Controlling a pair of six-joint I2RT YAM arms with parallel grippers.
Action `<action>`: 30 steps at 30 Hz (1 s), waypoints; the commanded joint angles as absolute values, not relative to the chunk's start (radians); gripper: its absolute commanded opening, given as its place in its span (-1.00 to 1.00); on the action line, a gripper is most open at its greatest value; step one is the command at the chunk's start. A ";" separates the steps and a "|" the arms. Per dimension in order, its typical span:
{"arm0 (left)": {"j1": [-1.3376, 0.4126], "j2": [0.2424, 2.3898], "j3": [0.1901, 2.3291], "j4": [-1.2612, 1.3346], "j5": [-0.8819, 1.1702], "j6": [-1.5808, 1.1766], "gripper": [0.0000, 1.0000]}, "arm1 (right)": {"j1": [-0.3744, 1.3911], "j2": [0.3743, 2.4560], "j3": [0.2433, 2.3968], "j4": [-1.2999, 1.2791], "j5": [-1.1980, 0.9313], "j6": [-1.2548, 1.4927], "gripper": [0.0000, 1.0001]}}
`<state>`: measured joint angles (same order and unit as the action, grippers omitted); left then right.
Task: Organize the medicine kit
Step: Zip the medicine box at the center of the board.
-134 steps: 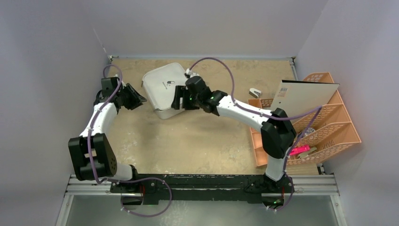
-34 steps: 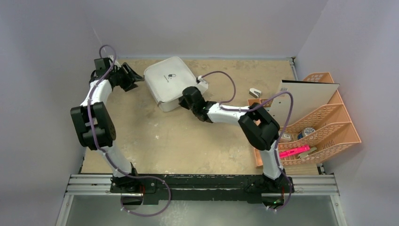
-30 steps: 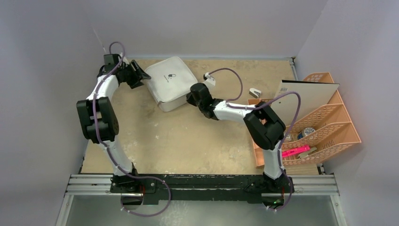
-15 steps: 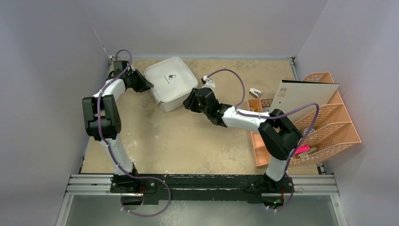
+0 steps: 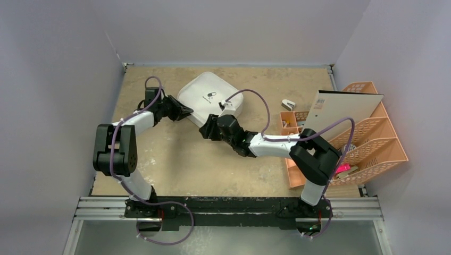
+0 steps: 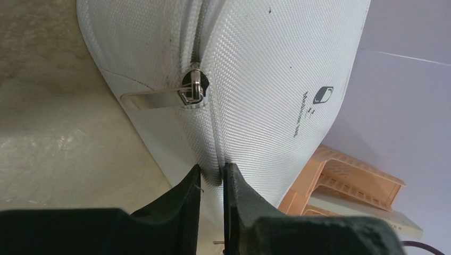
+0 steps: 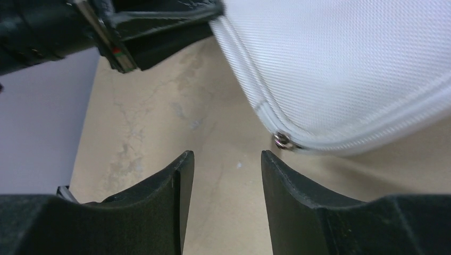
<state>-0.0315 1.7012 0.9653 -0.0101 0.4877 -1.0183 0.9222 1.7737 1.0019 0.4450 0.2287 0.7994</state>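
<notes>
My right gripper's finger is past the zip pull [image 7: 283, 139] at the kit's near corner, so next my right gripper moves back, lines up and pinches the pull's tab [image 7: 281, 151].
The medicine kit [image 5: 210, 98] is a closed white rounded case with a small dark pill logo, lying on the tan table at the back centre. My left gripper [image 5: 186, 111] is at its left edge. In the left wrist view the gripper [image 6: 211, 178] is shut on the kit's zip seam [image 6: 255, 69], just below the metal zip pull [image 6: 159, 97]. My right gripper [image 5: 205, 132] is open and empty just in front of the kit's near corner. In the right wrist view the gripper [image 7: 226, 159] faces the table, with the kit [image 7: 345, 64] and a second zip pull [image 7: 282, 141] just beyond its right finger.
A peach lattice organizer [image 5: 367, 133] stands at the right edge with a white board [image 5: 343, 111] leaning in it and a pink item [image 5: 337, 170] in its lower tray. A small white object [image 5: 288, 104] lies on the table between kit and organizer.
My left gripper has closed on the kit's edge and dragged it right and a little nearer. My right gripper has drawn back to the kit's near corner.
</notes>
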 commanded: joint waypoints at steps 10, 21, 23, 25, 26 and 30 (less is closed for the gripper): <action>-0.040 1.696 0.919 0.023 0.492 -1.048 -0.86 | 0.986 1.789 1.095 0.266 0.559 0.803 0.09; -0.042 1.681 0.927 0.003 0.474 -1.028 -0.86 | 0.989 1.862 1.178 0.238 0.560 0.759 0.07; -0.041 1.680 0.927 0.002 0.473 -1.028 -0.86 | 0.989 1.873 1.200 0.234 0.573 0.759 0.06; -0.045 1.680 0.927 0.002 0.469 -1.027 -0.86 | 0.989 1.887 1.225 0.208 0.604 0.758 0.05; -0.047 1.680 0.931 0.002 0.465 -1.024 -0.86 | 0.989 1.893 1.233 0.198 0.619 0.756 0.01; -0.050 1.685 0.962 -0.091 0.426 -0.974 -0.86 | 0.989 1.888 1.224 0.211 0.634 0.701 -0.44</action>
<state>-0.0418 1.6920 0.9302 0.0338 0.4892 -1.0538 0.9966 1.9030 1.1835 0.1574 0.5461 0.7574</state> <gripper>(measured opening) 0.160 0.384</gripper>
